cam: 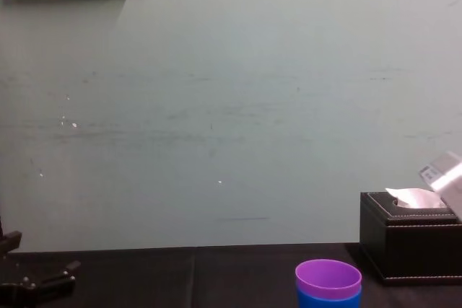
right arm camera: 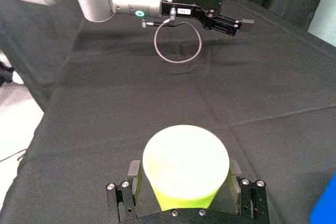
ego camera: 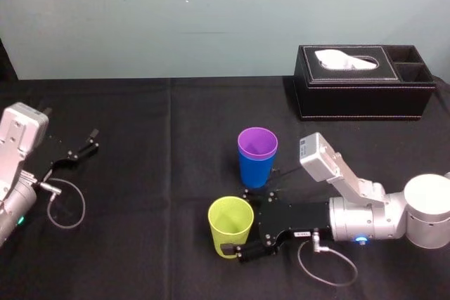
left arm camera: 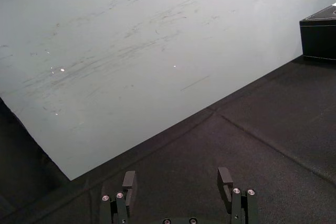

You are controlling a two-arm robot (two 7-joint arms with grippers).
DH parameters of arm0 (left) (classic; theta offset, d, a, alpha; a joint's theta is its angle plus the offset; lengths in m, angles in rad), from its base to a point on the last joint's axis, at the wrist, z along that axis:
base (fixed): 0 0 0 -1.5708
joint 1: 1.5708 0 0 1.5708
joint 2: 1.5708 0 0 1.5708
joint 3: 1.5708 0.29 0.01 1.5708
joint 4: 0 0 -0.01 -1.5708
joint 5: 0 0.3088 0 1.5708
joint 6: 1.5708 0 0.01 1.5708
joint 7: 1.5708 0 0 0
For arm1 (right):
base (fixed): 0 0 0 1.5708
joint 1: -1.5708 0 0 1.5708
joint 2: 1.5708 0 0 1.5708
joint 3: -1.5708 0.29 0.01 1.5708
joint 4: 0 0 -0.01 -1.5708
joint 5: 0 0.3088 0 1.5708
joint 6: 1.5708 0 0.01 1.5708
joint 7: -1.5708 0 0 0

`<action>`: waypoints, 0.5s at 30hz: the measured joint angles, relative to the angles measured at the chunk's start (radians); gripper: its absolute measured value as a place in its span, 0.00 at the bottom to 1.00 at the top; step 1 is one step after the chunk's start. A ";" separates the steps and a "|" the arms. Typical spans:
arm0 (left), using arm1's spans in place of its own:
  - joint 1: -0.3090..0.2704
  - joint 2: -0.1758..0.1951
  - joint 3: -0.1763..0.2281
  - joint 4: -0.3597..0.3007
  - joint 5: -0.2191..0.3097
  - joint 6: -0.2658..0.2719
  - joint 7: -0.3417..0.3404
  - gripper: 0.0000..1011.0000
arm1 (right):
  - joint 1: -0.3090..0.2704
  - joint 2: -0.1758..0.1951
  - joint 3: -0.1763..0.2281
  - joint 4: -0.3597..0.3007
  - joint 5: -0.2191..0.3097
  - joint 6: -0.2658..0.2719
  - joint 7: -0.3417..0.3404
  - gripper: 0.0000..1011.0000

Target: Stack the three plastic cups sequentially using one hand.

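Note:
The yellow-green cup (right arm camera: 186, 170) will go down almost to its rim when I stack it in the purple cup, because only a narrow purple band (cam: 329, 293) can be seen above the blue cup.
The purple cup (ego camera: 257, 142) sits nested inside the blue cup (ego camera: 256, 170) near the middle of the black table; both also show in the chest view, purple cup (cam: 328, 278) above blue cup (cam: 328, 299). The yellow-green cup (ego camera: 230, 224) stands upright just in front of them and to their left. My right gripper (ego camera: 240, 223) reaches in from the right and straddles this cup (right arm camera: 185, 166), open, with one finger on each side of its lower wall. My left gripper (ego camera: 83, 147) rests open at the far left, with nothing between its fingers (left arm camera: 128, 181).
A black tissue box (ego camera: 362, 82) stands at the back right of the table. Cable loops lie beside the left arm (ego camera: 67, 205) and under the right wrist (ego camera: 327, 261). A pale wall rises right behind the table.

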 joint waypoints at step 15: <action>0.000 0.000 0.000 0.000 0.000 0.000 0.000 1.00 | 0.000 0.000 0.000 -0.001 -0.002 0.000 -0.001 0.83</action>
